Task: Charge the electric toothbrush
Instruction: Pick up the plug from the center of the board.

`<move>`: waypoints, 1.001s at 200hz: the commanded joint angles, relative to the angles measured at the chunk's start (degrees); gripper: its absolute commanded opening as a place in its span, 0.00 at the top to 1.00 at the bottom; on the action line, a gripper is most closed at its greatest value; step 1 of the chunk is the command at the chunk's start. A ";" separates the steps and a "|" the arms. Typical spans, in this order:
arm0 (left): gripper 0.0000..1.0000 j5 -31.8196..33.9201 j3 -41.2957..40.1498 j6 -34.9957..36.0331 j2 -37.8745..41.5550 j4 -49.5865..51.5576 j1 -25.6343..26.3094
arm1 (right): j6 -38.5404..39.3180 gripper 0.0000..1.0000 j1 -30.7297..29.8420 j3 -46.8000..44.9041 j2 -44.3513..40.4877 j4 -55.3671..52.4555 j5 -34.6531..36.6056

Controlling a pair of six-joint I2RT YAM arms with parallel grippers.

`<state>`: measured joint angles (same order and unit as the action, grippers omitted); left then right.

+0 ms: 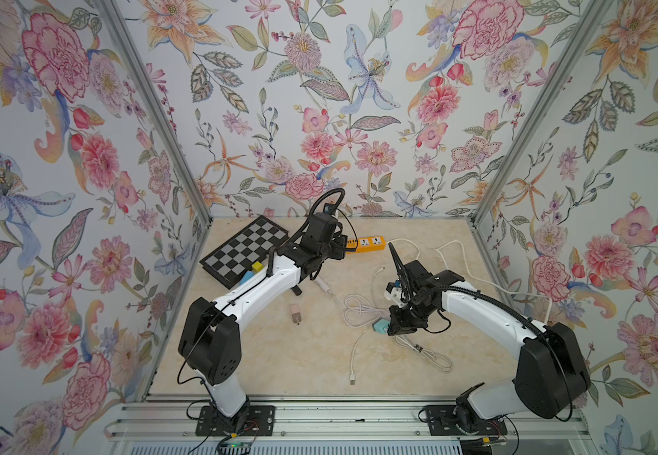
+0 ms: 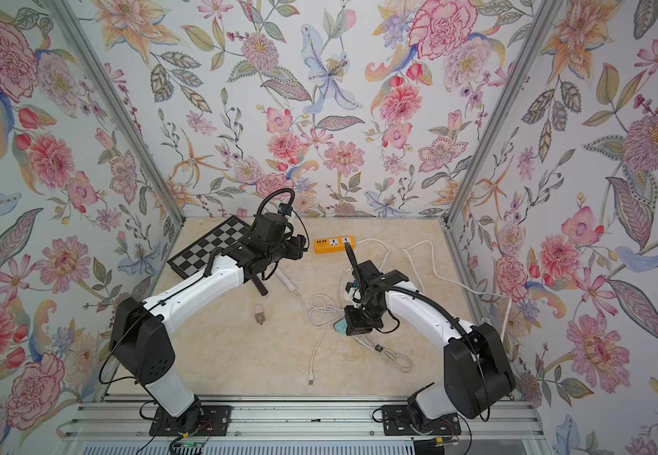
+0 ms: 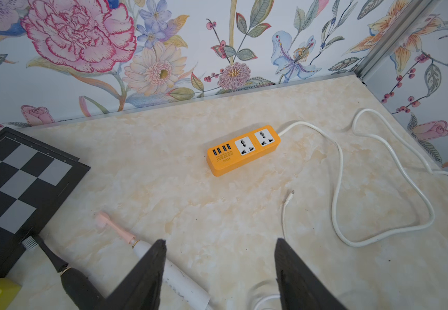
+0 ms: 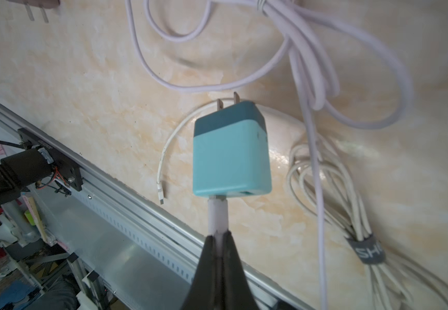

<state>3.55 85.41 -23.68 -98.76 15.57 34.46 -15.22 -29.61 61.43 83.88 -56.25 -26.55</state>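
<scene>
The robot's right gripper is holding the teal charger adapter by the cable plug [image 4: 217,216], so the left gripper should take hold of the adapter [image 4: 231,157] while the right gripper changes its grip to the adapter's body.
A white electric toothbrush [image 3: 180,281] with a pink head lies on the marble table, partly under one finger of my left gripper [image 3: 220,241], which is open and holds nothing. It also shows in both top views [image 1: 325,285] [image 2: 288,281]. Beside it lies a black toothbrush [image 3: 56,263]. The orange power strip [image 3: 243,150] sits ahead of the left gripper. My right gripper [image 4: 218,237] is shut on the white cable plug [image 4: 217,214] that sticks into a teal charger adapter [image 4: 230,155], prongs pointing away. The adapter shows at the right gripper in both top views [image 1: 380,326] [image 2: 339,327].
A chessboard [image 1: 246,246] with a yellow block [image 1: 256,266] and a blue block [image 1: 246,277] lies at the back left. A pink adapter [image 1: 295,313] lies mid-table. Loose white cables [image 1: 358,311], a strapped bundle [image 4: 370,252] and the strip's cord [image 3: 338,188] spread over the right half.
</scene>
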 commanded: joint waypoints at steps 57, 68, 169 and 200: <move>0.35 -30.08 -12.54 -11.88 4.55 -19.81 -6.09 | -9.91 1.00 5.55 8.37 -3.52 21.88 -12.67; 0.33 -36.19 -17.25 -20.18 6.11 -28.70 -8.38 | -13.35 1.00 6.34 5.88 -3.63 29.48 -13.87; 0.17 -42.33 -21.54 -37.81 4.24 -43.88 -5.27 | -18.48 1.00 6.11 5.10 -2.79 45.70 -15.19; 0.25 -39.01 -20.64 -37.39 3.88 -39.94 -3.55 | -18.93 1.00 6.07 5.32 -2.85 46.98 -15.20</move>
<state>-38.13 63.24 -60.82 -94.24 -26.50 29.95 -33.08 -23.16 65.52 80.79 -12.99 -41.15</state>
